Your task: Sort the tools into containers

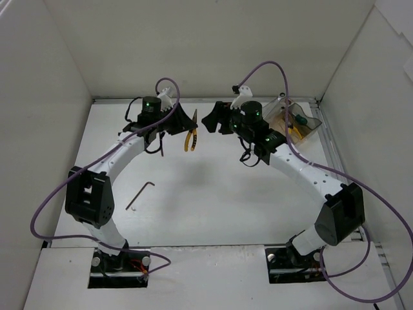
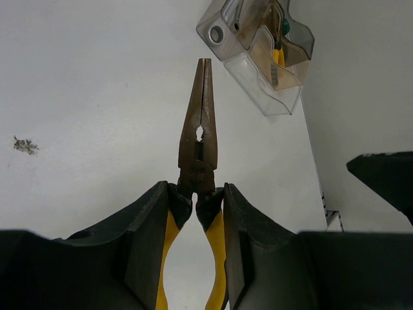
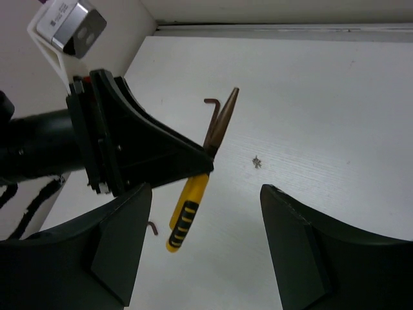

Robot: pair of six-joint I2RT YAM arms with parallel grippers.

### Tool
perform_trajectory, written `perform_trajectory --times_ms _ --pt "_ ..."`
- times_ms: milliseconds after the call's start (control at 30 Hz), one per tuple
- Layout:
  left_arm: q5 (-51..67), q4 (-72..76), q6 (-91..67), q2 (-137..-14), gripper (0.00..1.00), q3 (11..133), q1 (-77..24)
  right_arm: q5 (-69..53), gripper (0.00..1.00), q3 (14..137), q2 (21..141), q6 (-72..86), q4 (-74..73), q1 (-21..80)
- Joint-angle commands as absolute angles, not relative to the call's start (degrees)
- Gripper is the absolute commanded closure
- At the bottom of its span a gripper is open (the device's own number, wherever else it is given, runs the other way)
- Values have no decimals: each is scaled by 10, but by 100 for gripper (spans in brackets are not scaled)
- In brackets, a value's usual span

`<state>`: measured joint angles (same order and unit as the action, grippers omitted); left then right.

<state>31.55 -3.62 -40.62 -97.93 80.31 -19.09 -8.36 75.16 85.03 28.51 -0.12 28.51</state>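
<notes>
My right gripper needs to grab the pliers by their brown nose (image 1: pixel 195 117) and bring them to the clear smoky container (image 1: pixel 297 124), because my left gripper is holding them far from it.
My left gripper (image 2: pixel 197 194) is shut on the yellow-handled pliers (image 2: pixel 199 129), gripping them near the pivot. Their brown nose points toward the far wall, and the clear smoky container (image 2: pixel 258 51) holds green- and yellow-handled tools. From above, the left gripper (image 1: pixel 186 126) holds the pliers (image 1: pixel 190 139) over the table's far middle. The right gripper (image 1: pixel 210 119) faces it, open and holding nothing. In the right wrist view the open right gripper (image 3: pixel 203 194) looks onto the pliers' handle (image 3: pixel 187 216) and the left gripper (image 3: pixel 129 148). A dark hex key (image 1: pixel 139 195) lies on the table.
The container (image 1: pixel 300 123) stands at the far right by the wall. Another L-shaped hex key (image 3: pixel 211 106) lies on the table beyond the pliers' nose. White walls close in the table on three sides. Purple cables (image 1: pixel 71 181) loop from both arms.
</notes>
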Motion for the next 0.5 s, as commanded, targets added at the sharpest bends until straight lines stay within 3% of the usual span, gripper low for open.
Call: perform_trajectory --times_ms 0,467 --pt "338 54 -411 -915 100 807 -204 -37 35 804 872 312 62 297" --pt "337 72 -382 -875 100 784 -231 -25 40 853 948 336 63 315"
